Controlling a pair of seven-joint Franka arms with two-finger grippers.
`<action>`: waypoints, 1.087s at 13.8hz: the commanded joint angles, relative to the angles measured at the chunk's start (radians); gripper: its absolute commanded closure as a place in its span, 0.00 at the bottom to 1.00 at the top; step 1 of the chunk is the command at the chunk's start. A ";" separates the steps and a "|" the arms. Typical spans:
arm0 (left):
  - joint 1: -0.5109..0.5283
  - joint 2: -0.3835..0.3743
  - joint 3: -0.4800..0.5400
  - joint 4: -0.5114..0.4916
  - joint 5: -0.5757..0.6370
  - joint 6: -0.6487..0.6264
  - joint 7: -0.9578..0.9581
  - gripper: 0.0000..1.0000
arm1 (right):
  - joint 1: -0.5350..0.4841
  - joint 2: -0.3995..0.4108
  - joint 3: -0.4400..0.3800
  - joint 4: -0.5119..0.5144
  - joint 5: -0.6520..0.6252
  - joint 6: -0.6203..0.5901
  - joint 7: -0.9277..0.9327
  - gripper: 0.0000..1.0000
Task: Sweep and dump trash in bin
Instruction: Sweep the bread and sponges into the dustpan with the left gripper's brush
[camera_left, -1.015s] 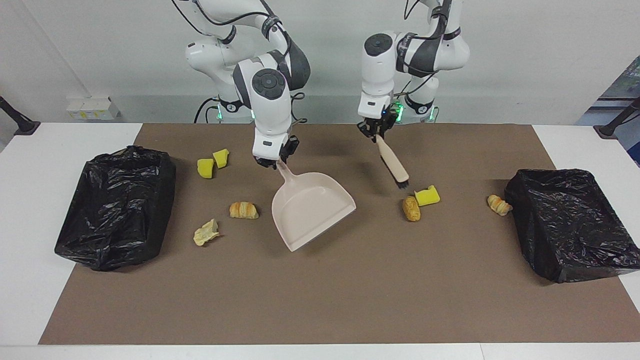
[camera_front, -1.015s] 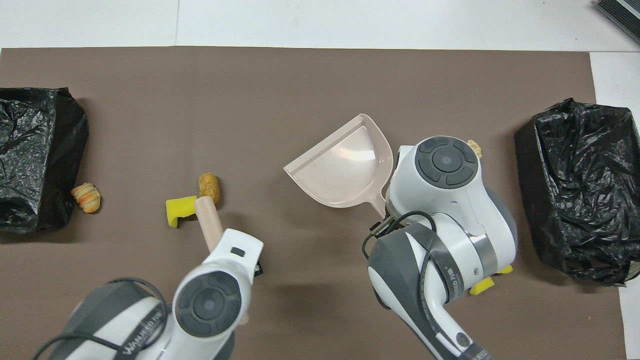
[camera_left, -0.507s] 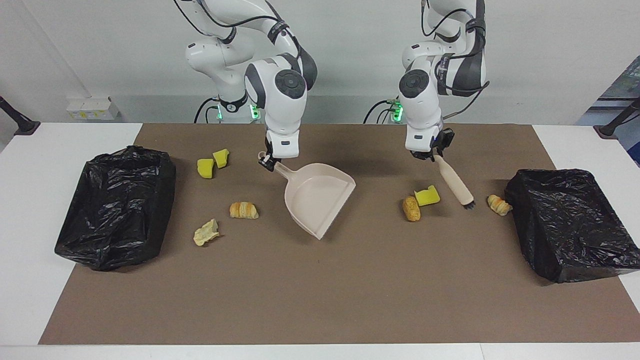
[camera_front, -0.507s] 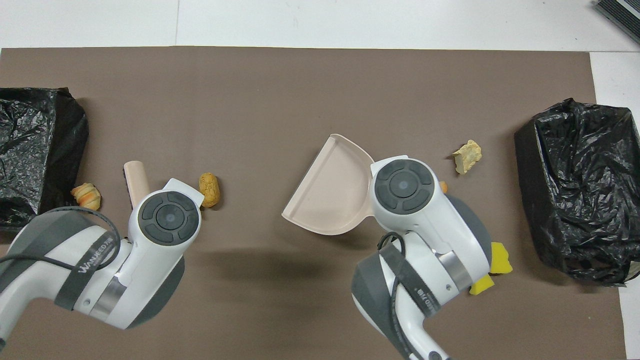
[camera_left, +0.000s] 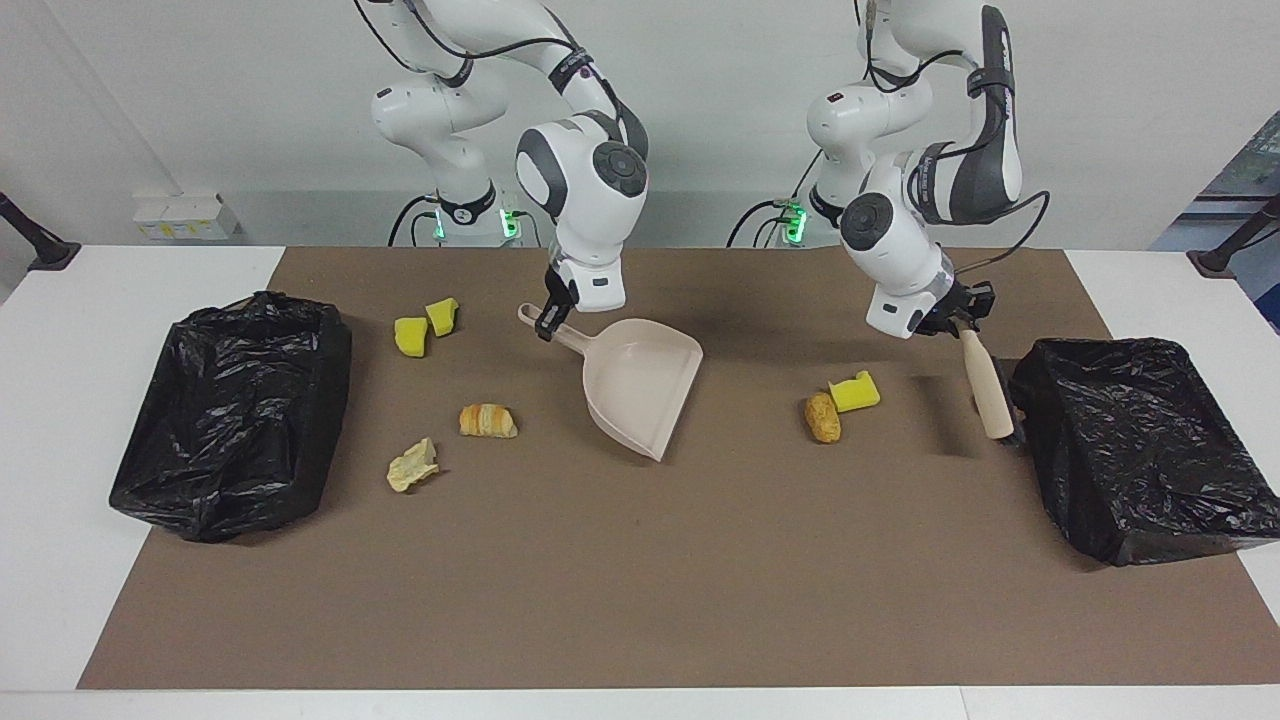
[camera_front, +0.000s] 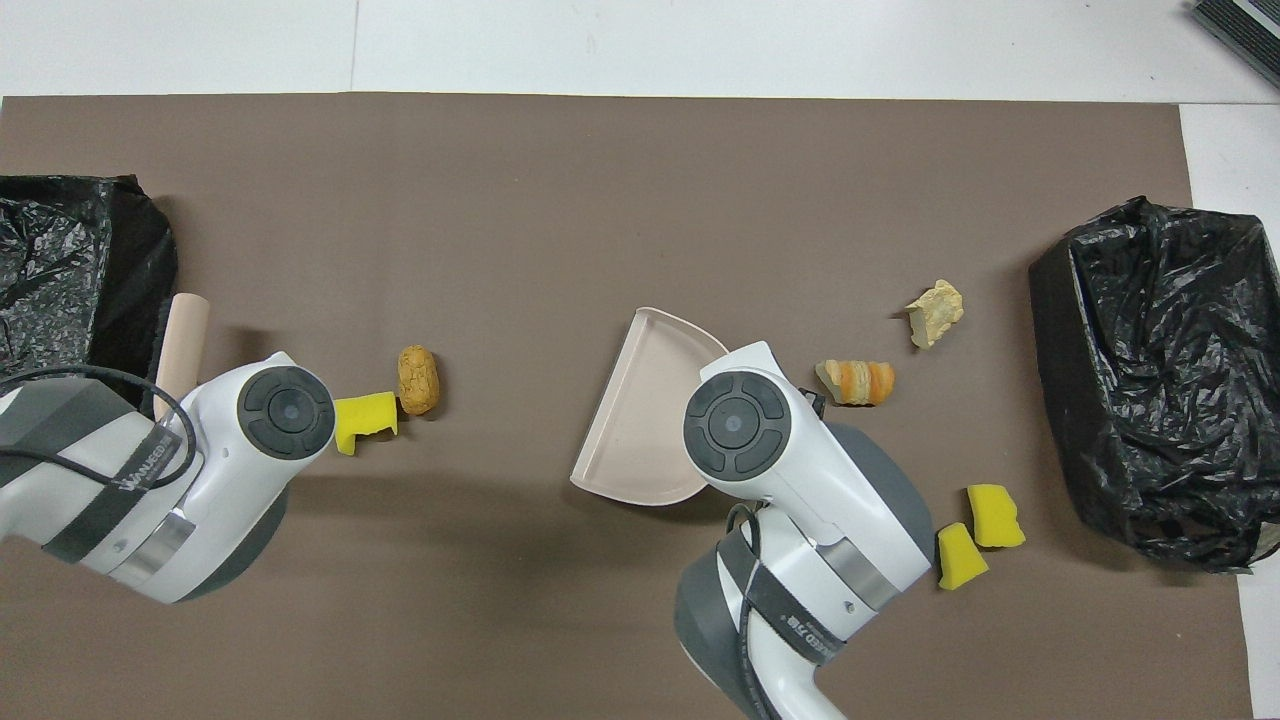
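Next, I sweep the bread piece and the yellow sponge chunk toward the dustpan's opening (camera_left: 679, 406) with my left gripper, because the brush is against the black bin, behind both of them.
My right gripper (camera_left: 548, 322) is shut on the handle of the beige dustpan (camera_left: 640, 392), which tilts down over the middle of the mat, mouth toward the left arm's end. My left gripper (camera_left: 957, 322) is shut on the beige brush (camera_left: 987, 388), bristles down against the black bin (camera_left: 1130, 440). A bread piece (camera_left: 823, 417) and a yellow sponge chunk (camera_left: 855, 392) lie between pan and brush. A croissant (camera_left: 488, 420), a pale scrap (camera_left: 412, 466) and two yellow chunks (camera_left: 410, 335) lie toward the right arm's end. From overhead the arms hide both grippers; the dustpan (camera_front: 650, 410) and brush handle (camera_front: 182, 335) show.
A second black-lined bin (camera_left: 235, 410) stands at the right arm's end of the brown mat (camera_left: 640, 580). White table (camera_left: 60, 400) borders the mat at both ends. The mat's edge farther from the robots holds nothing.
The left arm swung the brush over the bread and sponge to the bin at its end, covering a croissant there. The right arm turned the dustpan's mouth toward the left arm's end.
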 joint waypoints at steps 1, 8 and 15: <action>0.105 -0.007 -0.013 -0.060 0.067 0.126 0.012 1.00 | -0.010 -0.004 0.004 -0.004 -0.017 0.009 -0.029 1.00; 0.127 0.033 -0.019 -0.096 -0.067 0.226 -0.122 1.00 | -0.010 -0.002 0.004 -0.003 -0.004 0.009 -0.025 1.00; -0.031 0.024 -0.018 0.186 -0.510 -0.077 -0.053 1.00 | -0.011 -0.001 0.004 -0.003 -0.004 0.007 -0.025 1.00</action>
